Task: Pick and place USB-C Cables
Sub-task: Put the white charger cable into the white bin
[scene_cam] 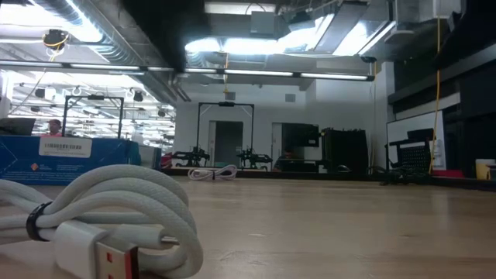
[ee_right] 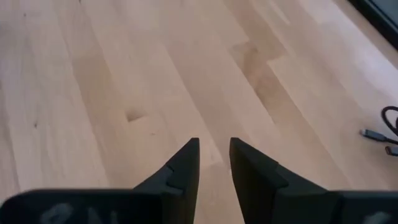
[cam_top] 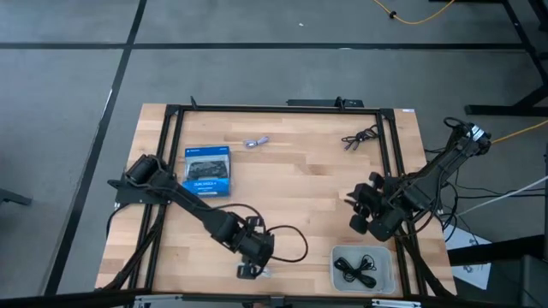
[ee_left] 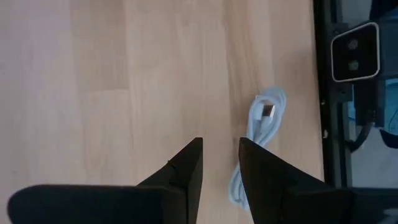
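The pale white cable's loops sit tight together around a tucked plug (ee_left: 268,111), so the cable (ee_left: 256,135) will stay in its bundle when I pick it up.
A pale white coiled cable (ee_left: 266,121) lies flat on the wood near the table's near edge, close to the low camera (scene_cam: 116,213). My left gripper (cam_top: 253,250) hovers just on its far side, narrowly open (ee_left: 221,152); the cable lies beside one finger, outside the gap. A second pale cable (cam_top: 257,143) lies near the far edge, and a black one (cam_top: 360,137) lies far right. Black cables (cam_top: 355,269) rest in the grey tray. My right gripper (cam_top: 366,216) hangs over bare wood left of its base, narrowly open (ee_right: 214,152).
The blue box (cam_top: 208,170) lies flat at the far left. The grey tray (cam_top: 388,272) sits at the near right edge. A black frame (cam_top: 274,109) runs round the table. A long black wire (cam_top: 295,244) loops beside my left gripper. Bare wood fills the middle.
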Controlling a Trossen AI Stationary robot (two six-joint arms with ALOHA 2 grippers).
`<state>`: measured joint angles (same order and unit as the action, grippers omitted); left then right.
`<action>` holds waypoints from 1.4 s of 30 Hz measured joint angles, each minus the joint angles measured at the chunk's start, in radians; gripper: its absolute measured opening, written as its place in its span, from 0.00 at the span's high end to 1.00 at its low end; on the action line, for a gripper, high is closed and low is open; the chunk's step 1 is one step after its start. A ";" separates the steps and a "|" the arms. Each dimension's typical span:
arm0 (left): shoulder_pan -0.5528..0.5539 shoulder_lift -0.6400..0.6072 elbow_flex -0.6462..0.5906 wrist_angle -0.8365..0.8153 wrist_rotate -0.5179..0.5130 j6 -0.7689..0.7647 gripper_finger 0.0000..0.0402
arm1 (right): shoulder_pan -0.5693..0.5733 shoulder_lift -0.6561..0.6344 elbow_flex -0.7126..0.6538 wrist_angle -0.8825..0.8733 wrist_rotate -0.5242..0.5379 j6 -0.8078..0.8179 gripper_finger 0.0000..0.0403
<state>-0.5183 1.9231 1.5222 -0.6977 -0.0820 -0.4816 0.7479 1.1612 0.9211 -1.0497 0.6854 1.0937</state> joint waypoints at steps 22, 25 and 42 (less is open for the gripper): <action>-0.050 0.105 -0.085 0.225 0.073 0.170 0.76 | 0.000 0.001 -0.002 -0.001 0.055 0.005 0.77; -0.069 0.104 -0.085 0.220 0.075 0.168 0.76 | 0.000 0.001 -0.002 -0.001 0.055 0.005 0.77; -0.097 0.207 -0.080 0.204 -0.027 0.126 0.78 | 0.001 0.001 -0.002 0.001 0.041 0.005 0.77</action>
<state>-0.6156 2.1304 1.4418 -0.4934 -0.1094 -0.3561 0.7486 1.1618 0.9192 -1.0489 0.7269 1.0985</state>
